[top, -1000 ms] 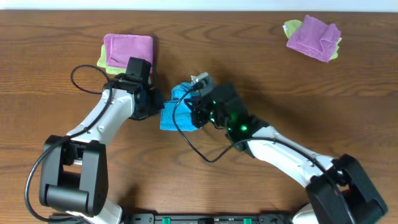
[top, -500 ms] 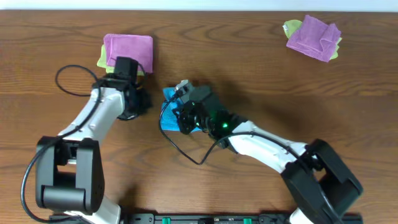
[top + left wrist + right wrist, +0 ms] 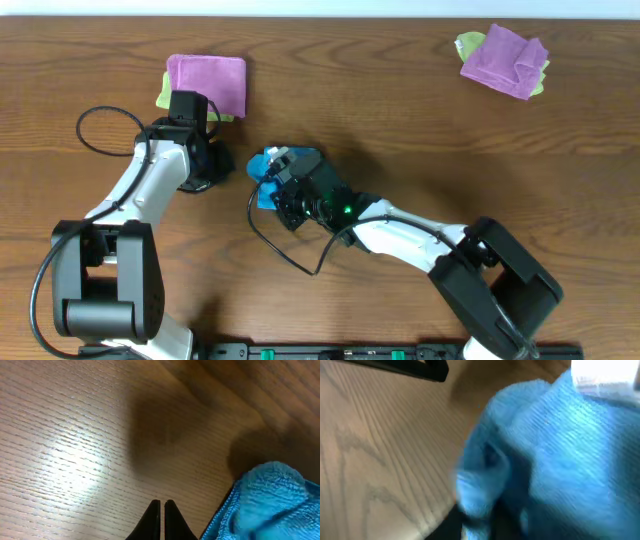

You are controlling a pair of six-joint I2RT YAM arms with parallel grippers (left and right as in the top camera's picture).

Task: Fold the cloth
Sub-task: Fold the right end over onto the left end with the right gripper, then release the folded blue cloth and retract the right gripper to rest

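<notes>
The purple cloth's pile (image 3: 212,82) is behind the robot's left gripper, so next the right gripper opens and moves away before the left gripper takes the sky-blue cloth (image 3: 266,188) there.
The sky-blue cloth (image 3: 263,194) lies bunched at the table's middle, mostly hidden under my right gripper (image 3: 275,170). In the right wrist view the cloth (image 3: 555,445) fills most of the frame, and my right gripper (image 3: 487,522) is shut on a fold of it. My left gripper (image 3: 206,172) is just left of the cloth, over bare wood. In the left wrist view its fingers (image 3: 163,509) are shut and empty, with the cloth's edge (image 3: 265,505) close on the right.
A purple cloth (image 3: 206,80) on a yellow-green one (image 3: 165,95) lies at the back left, just behind the left arm. Another purple cloth (image 3: 505,52) on a yellow-green one lies at the back right. A black cable (image 3: 95,125) loops left of the left arm.
My left gripper has drawn back to the left, away from the cloth. My right gripper has moved left with the cloth, which is now more bunched and covered.
</notes>
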